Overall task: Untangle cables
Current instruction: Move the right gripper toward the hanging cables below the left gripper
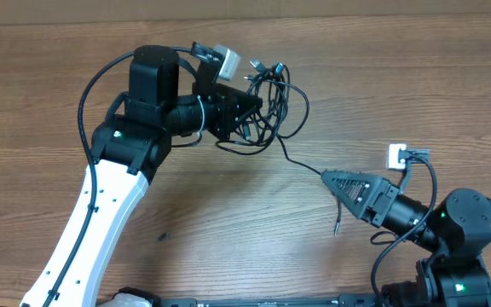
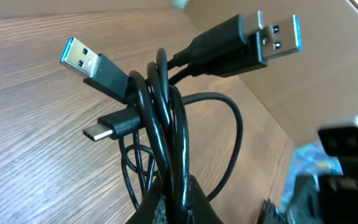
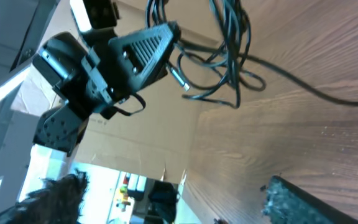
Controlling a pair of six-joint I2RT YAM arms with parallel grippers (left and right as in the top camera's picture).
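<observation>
Next, my left gripper brings the bundle closer for a grip beside the loops [image 1: 271,138], because my right gripper is far down the strand of cable [image 1: 300,163] from the knotted loops.
The cables [image 1: 267,107] are a knotted bundle of thin black cords at the table's far middle. My left gripper [image 1: 247,109] is shut on the bundle and holds it up. In the left wrist view the jaws [image 2: 176,199] pinch several strands, with USB plugs [image 2: 253,37] and a flat plug [image 2: 107,127] sticking out above. One strand [image 1: 301,162] runs from the bundle down to my right gripper [image 1: 329,177], and its loose end [image 1: 337,227] lies beyond it. The right wrist view shows the bundle [image 3: 222,68] and both fingers, set wide apart, with nothing held.
The wooden table [image 1: 228,213] stretches around both arms. A small white connector block [image 1: 396,155] sits on the right arm's own wiring. A tiny dark speck [image 1: 164,236] lies on the table front left. The table's far edge runs along the top of the overhead view.
</observation>
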